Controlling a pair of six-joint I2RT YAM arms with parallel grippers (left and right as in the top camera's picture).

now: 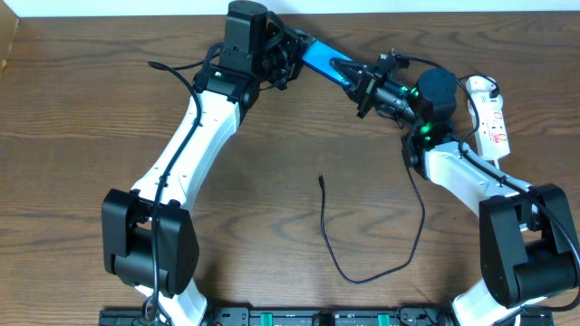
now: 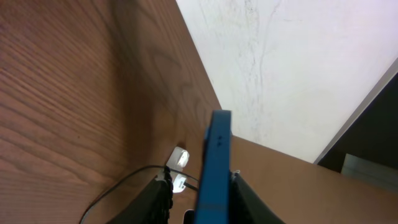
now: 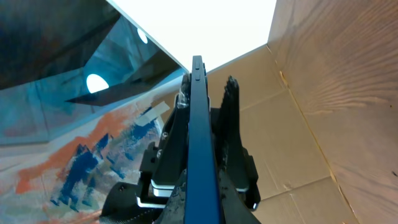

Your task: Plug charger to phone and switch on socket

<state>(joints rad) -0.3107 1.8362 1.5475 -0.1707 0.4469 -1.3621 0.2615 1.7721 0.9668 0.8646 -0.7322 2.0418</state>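
Note:
The robot's right gripper is clamped on the phone's end [image 1: 343,75], so the left gripper should hold the phone while the right gripper lets go and grabs the charger cable's plug tip [image 1: 321,181].
The phone [image 1: 322,59] is held off the table on its edge, its blue face showing, between my two grippers at the back centre. My right gripper [image 1: 364,83] is shut on its right end; the right wrist view shows the phone [image 3: 199,143] edge-on, clamped between the fingers [image 3: 202,186]. My left gripper [image 1: 288,56] is around the left end. In the left wrist view the phone [image 2: 214,162] touches one finger, with a gap to the other [image 2: 200,180]. The charger cable [image 1: 340,263] lies looped on the table, its plug tip [image 1: 322,179] free. The socket [image 1: 491,116] lies far right.
The cable's other end runs up behind my right arm [image 1: 453,172] and is hidden there. A black cord curls at the socket's far end [image 1: 480,86]. A cardboard sheet [image 1: 7,45] lies at the table's back left corner.

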